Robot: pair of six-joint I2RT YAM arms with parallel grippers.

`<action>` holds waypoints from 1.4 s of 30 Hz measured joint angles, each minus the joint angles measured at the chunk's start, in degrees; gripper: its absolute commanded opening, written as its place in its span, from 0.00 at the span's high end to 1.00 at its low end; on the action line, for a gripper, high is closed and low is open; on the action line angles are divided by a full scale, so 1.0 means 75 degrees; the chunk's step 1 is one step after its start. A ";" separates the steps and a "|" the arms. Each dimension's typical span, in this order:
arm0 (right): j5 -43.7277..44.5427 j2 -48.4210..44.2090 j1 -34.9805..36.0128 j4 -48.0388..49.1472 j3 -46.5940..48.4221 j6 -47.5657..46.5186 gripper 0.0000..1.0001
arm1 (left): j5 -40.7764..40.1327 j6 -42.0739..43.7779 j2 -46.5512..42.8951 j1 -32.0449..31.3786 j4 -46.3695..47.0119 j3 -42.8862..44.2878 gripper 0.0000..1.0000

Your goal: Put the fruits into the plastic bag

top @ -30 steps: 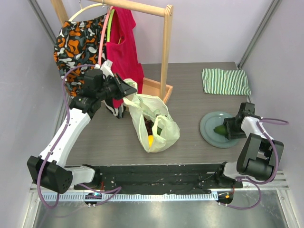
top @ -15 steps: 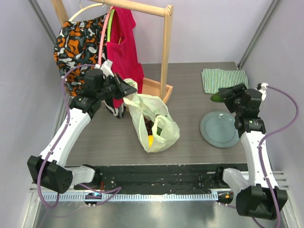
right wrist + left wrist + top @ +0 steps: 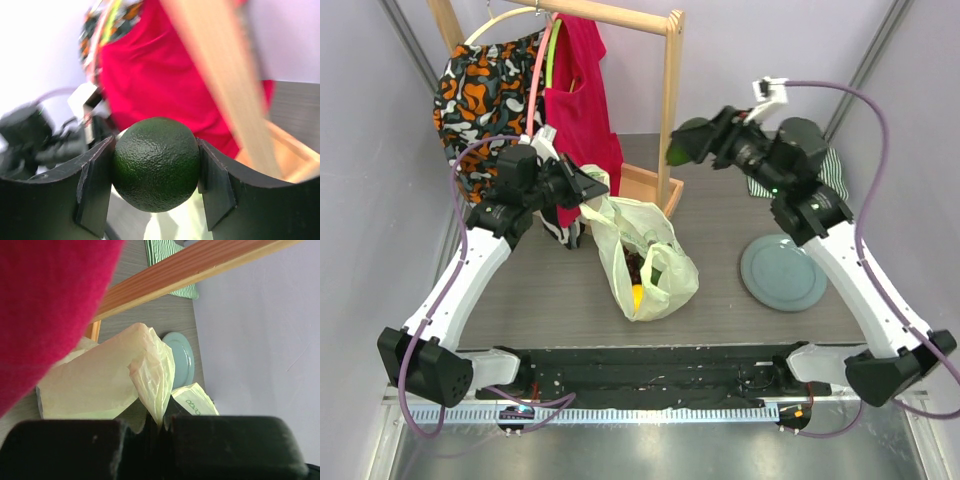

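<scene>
I keep carrying the dark green avocado with my right gripper until it hangs inside, above the grapes [image 3: 634,265], because my left gripper is holding the bag's opening [image 3: 647,250] open.
The pale-green plastic bag [image 3: 645,262] lies open on the table, with dark grapes, a green avocado and a yellow fruit [image 3: 637,296] showing inside. My left gripper [image 3: 588,186] is shut on the bag's handle [image 3: 152,380] and holds it up. My right gripper [image 3: 692,143] is shut on a dark green avocado [image 3: 156,170], raised high in the air right of the wooden post and above the bag's far side. The avocado also shows in the top view [image 3: 682,140].
A wooden clothes rack [image 3: 669,110] with a red garment [image 3: 578,95] and a patterned one stands at the back left. A grey plate [image 3: 782,272] lies at the right. A green-and-white striped cloth [image 3: 825,178] lies behind it, partly hidden by my right arm.
My right gripper lifted the avocado off the plate, rose and swung left toward the rack post. The left gripper and the bag have not moved.
</scene>
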 measured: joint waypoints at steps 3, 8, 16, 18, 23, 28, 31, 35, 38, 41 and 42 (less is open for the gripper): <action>0.0093 0.0460 0.1072 -0.0289 0.0562 -0.0627 0.75 | -0.0003 0.0000 -0.0003 0.0000 -0.0003 0.0000 1.00; 0.0463 0.1434 0.2588 -0.1343 0.1303 -0.1705 0.75 | -0.0009 0.0000 -0.0038 0.0000 -0.0009 0.0000 1.00; 0.1093 0.2308 0.3590 -0.3112 0.1413 -0.2515 0.75 | -0.0009 0.0000 -0.0038 0.0000 -0.0009 0.0000 1.00; 0.1378 0.2410 0.3640 -0.3520 0.1413 -0.2664 0.75 | -0.0009 0.0000 -0.0038 0.0000 -0.0009 0.0000 1.00; 0.2291 0.2675 0.3794 -0.4491 0.1411 -0.2996 0.75 | -0.0009 0.0000 -0.0038 0.0000 -0.0009 0.0000 1.00; 0.2847 0.2973 0.3847 -0.4978 0.1384 -0.3255 0.63 | -0.0009 0.0000 -0.0038 0.0000 -0.0009 0.0000 1.00; 0.2900 0.3279 0.3853 -0.5033 0.1381 -0.3357 0.53 | -0.0009 0.0000 -0.0038 0.0000 -0.0009 0.0000 1.00; 0.2900 0.3762 0.3853 -0.5053 0.1381 -0.3416 0.42 | -0.0015 0.0000 -0.0038 0.0000 -0.0009 0.0000 1.00; 0.2917 0.3911 0.3853 -0.5074 0.1378 -0.3427 0.22 | -0.0064 0.0003 -0.0038 0.0000 -0.0017 0.0000 1.00; 0.2996 0.3876 0.3853 -0.5036 0.1352 -0.3421 0.14 | -0.0067 0.0003 -0.0038 0.0000 -0.0015 0.0000 1.00; 0.3016 0.3850 0.3853 -0.4983 0.1317 -0.3445 0.13 | -0.0067 0.0003 -0.0038 0.0000 -0.0015 0.0000 1.00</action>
